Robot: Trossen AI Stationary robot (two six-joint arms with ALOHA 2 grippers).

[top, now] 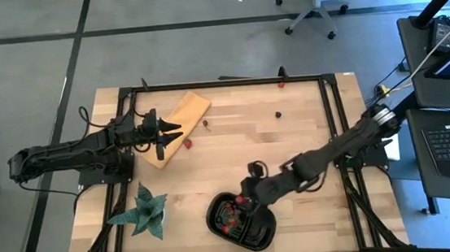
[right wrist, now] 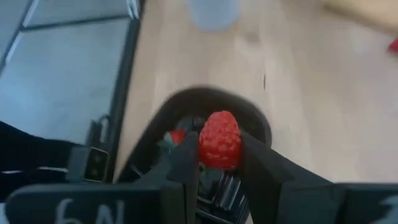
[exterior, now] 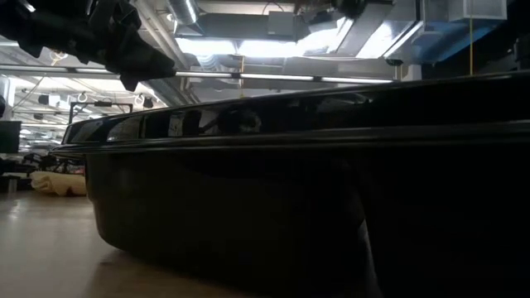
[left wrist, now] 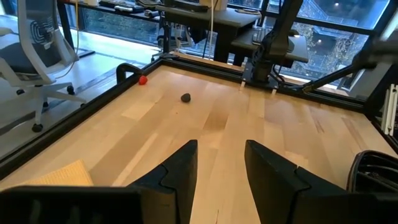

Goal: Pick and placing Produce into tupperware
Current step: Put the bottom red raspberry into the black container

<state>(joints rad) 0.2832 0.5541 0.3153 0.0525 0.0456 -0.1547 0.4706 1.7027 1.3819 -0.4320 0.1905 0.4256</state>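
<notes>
I carry on moving my right gripper down until the berry is inside and then let go, because the red berry (top: 240, 199) is hanging clear above the compartment with the red fruits (top: 231, 220).
The black tray (top: 255, 231) sits near the table's near edge and holds several red fruits (top: 231, 217). It fills the low view as a dark wall (exterior: 315, 207). My right gripper (top: 249, 206) hangs over the tray, shut on a red berry (right wrist: 219, 140). Loose produce lies on the wood: a red fruit (top: 280, 83) at the far rail, a dark berry (top: 278, 114), and two more (top: 206, 123), (top: 187, 143) beside the tan cloth (top: 183, 117). My left gripper (left wrist: 221, 165) is open, over the cloth's right edge (top: 170, 135), touching nothing. My right gripper pinches the bumpy red berry (right wrist: 219, 140) between its two fingers (right wrist: 186, 162), one on each side of it. The fingers slant down from the table's right. The berry is lifted clear, above the tray's compartments (right wrist: 186, 109).
A green spiky plant (top: 143, 213) stands left of the tray near the near-left corner. Black rails (top: 221, 84) frame the table. The left wrist view shows the far red fruit (left wrist: 142, 79), the dark berry (left wrist: 186, 98) and bare wood between them and the tray's rim (left wrist: 373, 165).
</notes>
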